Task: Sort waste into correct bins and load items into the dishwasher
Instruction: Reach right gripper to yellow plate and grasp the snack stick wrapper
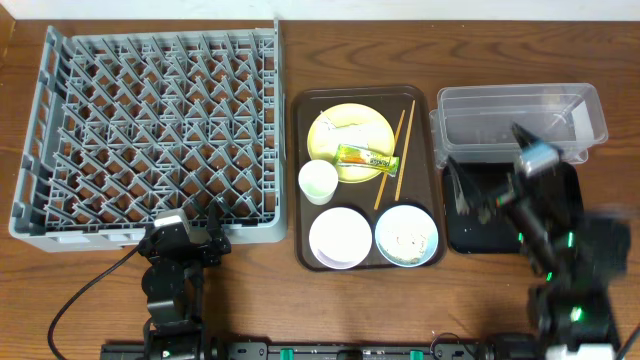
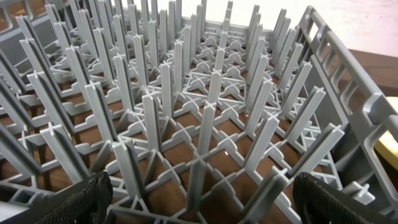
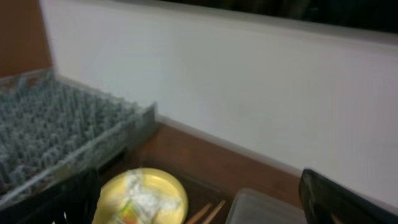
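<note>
The yellow-green wrapper is lying uncovered on the yellow plate (image 1: 351, 143), so the robot's open right gripper goes on moving toward the wrapper (image 1: 366, 159) until its fingers can close around it.
The grey dish rack (image 1: 150, 120) stands at the left; its pegs fill the left wrist view (image 2: 199, 99). My left gripper (image 1: 187, 238) is open and empty at the rack's near edge (image 2: 202, 208). A yellow plate (image 1: 372, 128) holds the yellow-green wrapper (image 1: 366, 157) and crumpled white paper (image 1: 340, 127). A white cup (image 1: 318, 181), a white bowl (image 1: 340, 237), a light blue bowl (image 1: 407, 236) with rice scraps and two chopsticks (image 1: 397, 150) lie nearby. My right gripper (image 1: 478, 195) is open and empty above the black tray (image 1: 500, 235), blurred. The clear tub (image 1: 520, 118) stands behind it.
The plate, cup, bowls and chopsticks sit on a dark brown serving tray (image 1: 303, 180) between the rack and the bins. The right wrist view shows the plate (image 3: 146, 199), the chopstick tips (image 3: 208, 213), the tub's corner (image 3: 261, 208) and a white wall behind the table.
</note>
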Available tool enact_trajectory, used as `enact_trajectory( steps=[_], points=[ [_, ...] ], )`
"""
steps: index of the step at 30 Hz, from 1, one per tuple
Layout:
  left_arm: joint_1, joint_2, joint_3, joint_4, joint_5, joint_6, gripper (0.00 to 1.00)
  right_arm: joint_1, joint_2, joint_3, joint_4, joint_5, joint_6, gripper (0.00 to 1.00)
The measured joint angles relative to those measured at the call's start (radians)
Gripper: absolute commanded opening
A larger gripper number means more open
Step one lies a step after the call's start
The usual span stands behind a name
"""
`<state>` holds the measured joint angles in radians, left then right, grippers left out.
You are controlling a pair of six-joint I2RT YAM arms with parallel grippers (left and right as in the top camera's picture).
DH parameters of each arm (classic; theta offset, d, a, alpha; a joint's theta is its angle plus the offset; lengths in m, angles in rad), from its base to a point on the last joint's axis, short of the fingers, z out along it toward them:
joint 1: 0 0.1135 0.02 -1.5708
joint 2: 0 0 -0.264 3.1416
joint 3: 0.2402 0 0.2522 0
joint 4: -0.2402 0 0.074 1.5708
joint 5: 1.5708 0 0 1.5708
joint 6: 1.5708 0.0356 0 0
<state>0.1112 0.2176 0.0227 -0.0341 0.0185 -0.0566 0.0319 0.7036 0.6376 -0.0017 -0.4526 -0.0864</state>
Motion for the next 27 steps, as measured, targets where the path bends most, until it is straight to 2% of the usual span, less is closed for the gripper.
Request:
enact_trajectory(
  steps=[6,7,11,14,17,23,25,27],
  points=[
    [0.0,0.0,0.001,-0.002,0.0,0.0,0.93,0.002,0.402,0.402,-0.259,-0.147,-0.021,0.99],
    [0.0,0.0,0.001,-0.002,0.0,0.0,0.94,0.007,0.46,0.481,-0.375,-0.171,-0.037,0.99],
    [0.0,0.001,0.001,-0.002,0.0,0.0,0.93,0.08,0.727,0.788,-0.659,-0.226,-0.114,0.99],
    [0.0,0.0,0.001,-0.002,0.0,0.0,0.93,0.16,0.893,0.982,-0.876,-0.179,-0.159,0.99],
    [0.0,0.0,0.001,-0.002,0.0,0.0,0.93,0.226,0.995,1.075,-0.93,-0.128,-0.179,0.99],
    [0.0,0.0,0.001,-0.002,-0.001,0.0,0.94,0.277,1.126,1.09,-0.895,-0.043,-0.186,0.99],
    [0.0,0.0,0.001,-0.002,0.0,0.0,0.93,0.287,1.167,1.09,-0.874,-0.003,-0.102,0.9],
    [0.0,0.0,0.001,-0.002,0.0,0.0,0.93,0.303,1.213,1.096,-0.873,0.09,0.08,0.86]
  ],
)
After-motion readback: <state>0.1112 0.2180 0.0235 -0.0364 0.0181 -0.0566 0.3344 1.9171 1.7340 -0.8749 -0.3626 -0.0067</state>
